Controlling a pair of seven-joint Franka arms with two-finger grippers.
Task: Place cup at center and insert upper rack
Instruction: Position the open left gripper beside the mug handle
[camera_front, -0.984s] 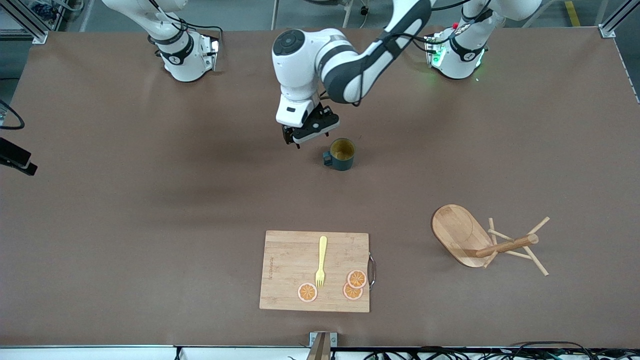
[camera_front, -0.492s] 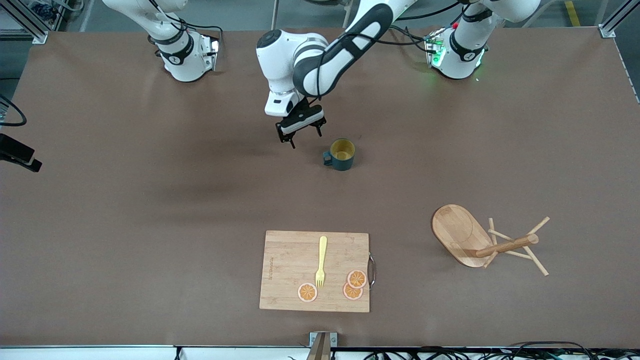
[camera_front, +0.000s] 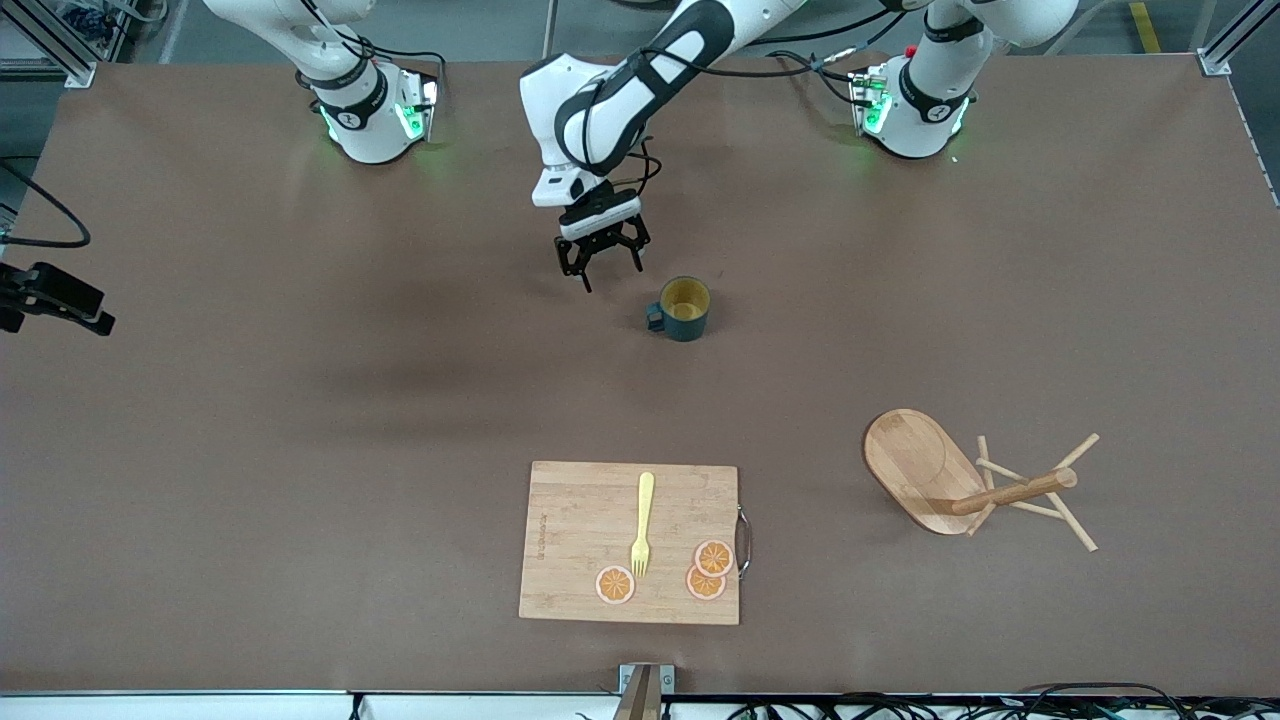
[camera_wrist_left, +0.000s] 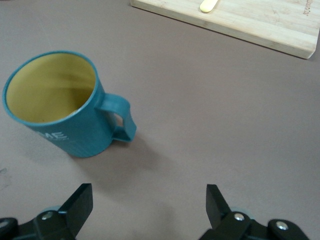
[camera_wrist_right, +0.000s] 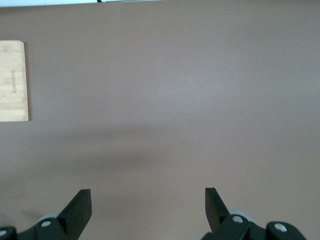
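Observation:
The cup's handle (camera_front: 655, 317) is outside the steep, open fingers of my left gripper. Next, I lower my left gripper and level it, then bring its fingers around the handle.
The cup (camera_front: 684, 308), dark teal with a mustard-yellow inside, stands upright near the table's middle with its handle toward the right arm's end. In the left wrist view the cup (camera_wrist_left: 60, 105) sits apart from the fingers. My left gripper (camera_front: 603, 273) hangs open and empty over bare table beside the cup, toward the right arm's end; the same gripper (camera_wrist_left: 149, 200) shows its jaws wide. The upper rack (camera_front: 975, 482), a light wooden mug tree, stands upright on its base toward the left arm's end, nearer the front camera. My right gripper (camera_wrist_right: 148, 205) is open over bare table, partly cut off at the edge of the front view.
A bamboo cutting board (camera_front: 630, 542) lies near the front edge, carrying a yellow fork (camera_front: 642, 522) and three orange slices (camera_front: 706, 570). The board's edge (camera_wrist_left: 250, 20) shows in the left wrist view, and its corner (camera_wrist_right: 12, 80) in the right wrist view.
The left arm has swung and turned its wrist, and its gripper has shifted slightly away from the cup, still open. Cup and rack have not moved.

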